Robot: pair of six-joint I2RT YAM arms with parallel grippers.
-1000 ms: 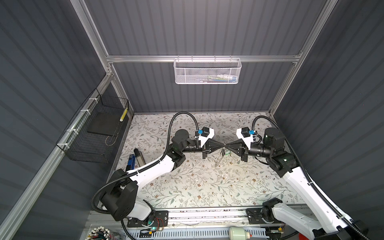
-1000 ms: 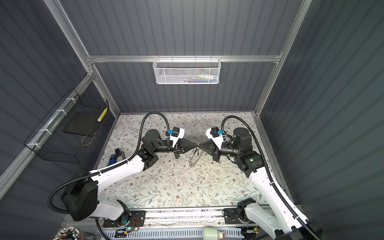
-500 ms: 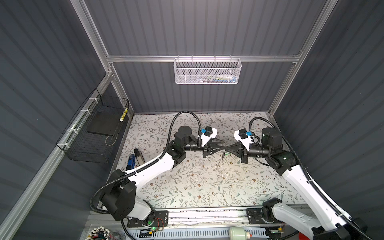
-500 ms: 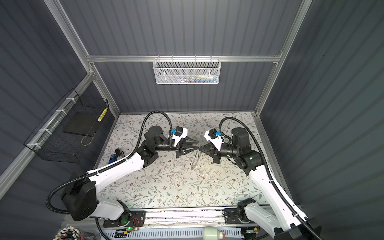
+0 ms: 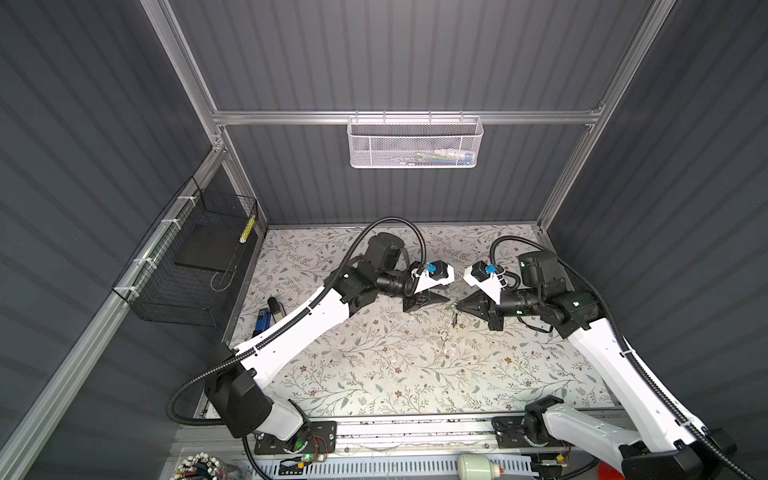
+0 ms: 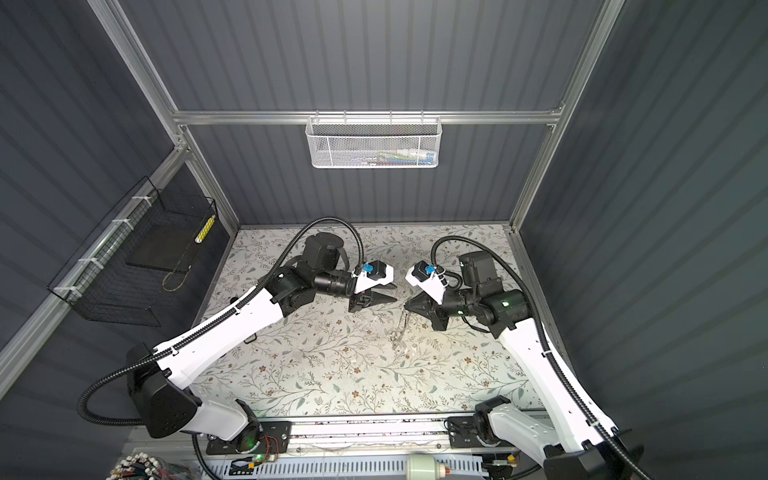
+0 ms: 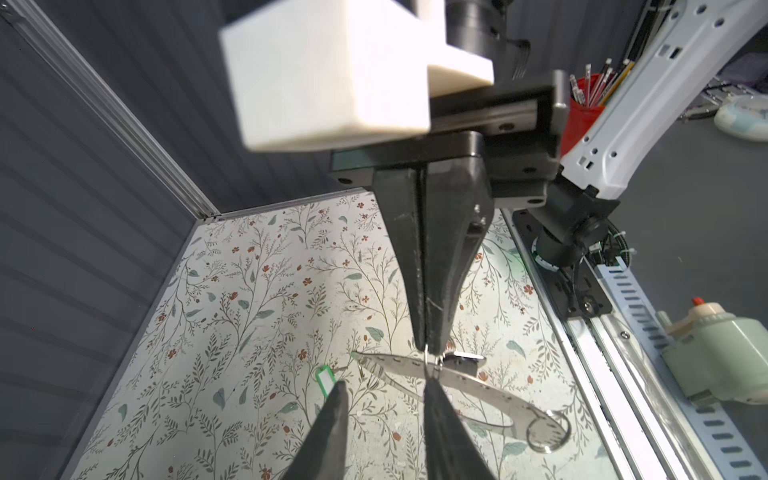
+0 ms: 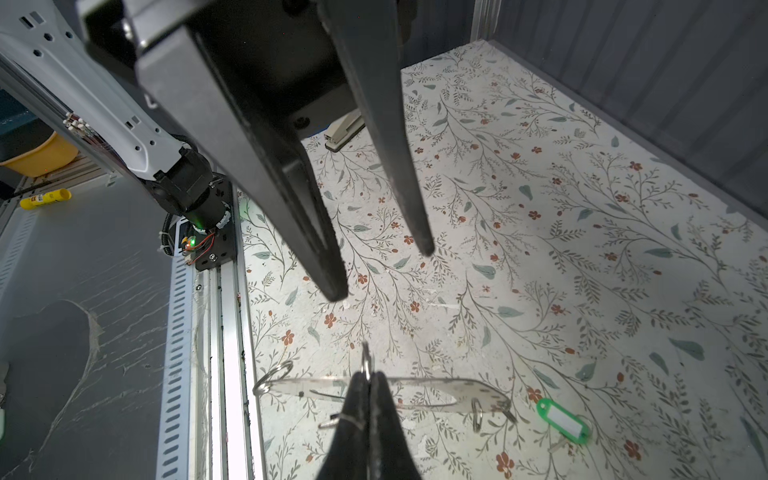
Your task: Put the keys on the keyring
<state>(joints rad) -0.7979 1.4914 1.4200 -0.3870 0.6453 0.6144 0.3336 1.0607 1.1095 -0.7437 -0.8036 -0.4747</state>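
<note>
Next, I take the keyring [image 7: 409, 364] with my left gripper and turn it to free my right gripper, because the keyring hangs edge-on with my right gripper shut on its loop [image 7: 432, 366].
The keyring [image 8: 436, 388], a flat grey metal plate with small wire loops, hangs edge-on in the air over the floral mat. My right gripper [image 8: 368, 376] is shut on one of its loops [image 8: 365, 357]. In both top views the plate [image 5: 454, 319] [image 6: 400, 326] dangles below that gripper's tip [image 5: 457, 306]. My left gripper [image 7: 386, 384] stands open and empty a short way off [image 5: 449, 291]. The green key tag [image 8: 563, 422] [image 7: 325, 380] sits by the plate's far end; whether it is attached I cannot tell. A small black piece [image 7: 465, 360] shows behind the plate.
A stapler [image 8: 343, 131] lies on the mat behind the left arm, beside a blue item [image 5: 262, 322] at the left edge. A black wire basket [image 5: 195, 266] hangs on the left wall and a white mesh basket [image 5: 415, 143] on the back wall. A metal rail [image 5: 415, 428] runs along the front.
My left gripper has opened beside the right gripper's tip, which it met a second ago. The right gripper has stayed shut, with the plate hanging from it.
</note>
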